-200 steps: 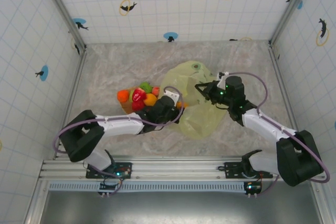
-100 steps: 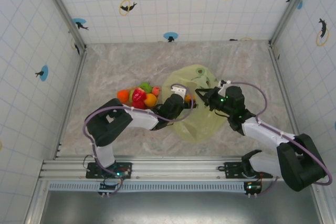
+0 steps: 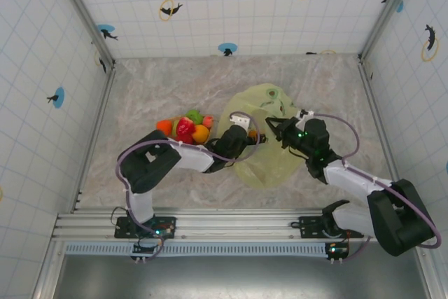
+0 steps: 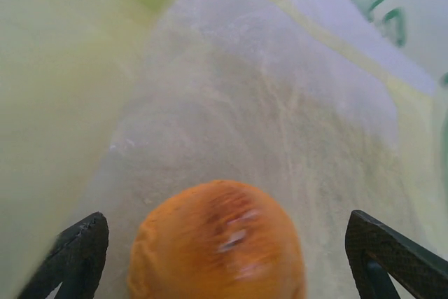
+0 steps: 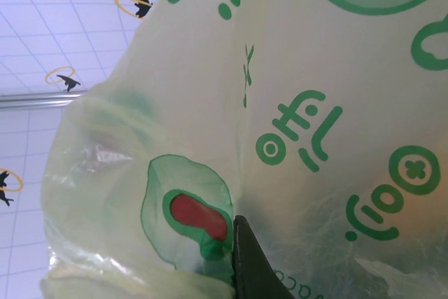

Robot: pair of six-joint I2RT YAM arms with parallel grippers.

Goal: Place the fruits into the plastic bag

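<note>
My left gripper is clear of the orange lying inside the bag (image 4: 218, 246) with both fingers, so it should keep backing out and close on the edge of the bag's opening (image 3: 236, 168).
The yellow-green plastic bag (image 3: 262, 162) lies right of centre, its mouth toward the left. My left gripper (image 3: 248, 133) reaches into that mouth. In the left wrist view its fingers (image 4: 78, 250) stand wide open inside the bag (image 4: 63, 82), with an orange fruit (image 4: 217, 243) lying between them, clear of both pads. The remaining fruits (image 3: 186, 128), red, orange and green, are heaped on the orange plate left of the bag. My right gripper (image 3: 275, 127) is shut on the bag's upper edge; one dark finger (image 5: 248, 265) presses the printed plastic (image 5: 315, 68).
The orange plate (image 3: 168, 143) sits under the fruit heap, just beyond the left arm's forearm. Tiled walls enclose the marble table (image 3: 154, 82) on three sides. Both arm bases stand at the near rail (image 3: 231, 225).
My left gripper has carried the orange fruit from beside the plate into the bag's mouth. The right gripper shifted slightly right and nearer, still holding the bag's edge.
</note>
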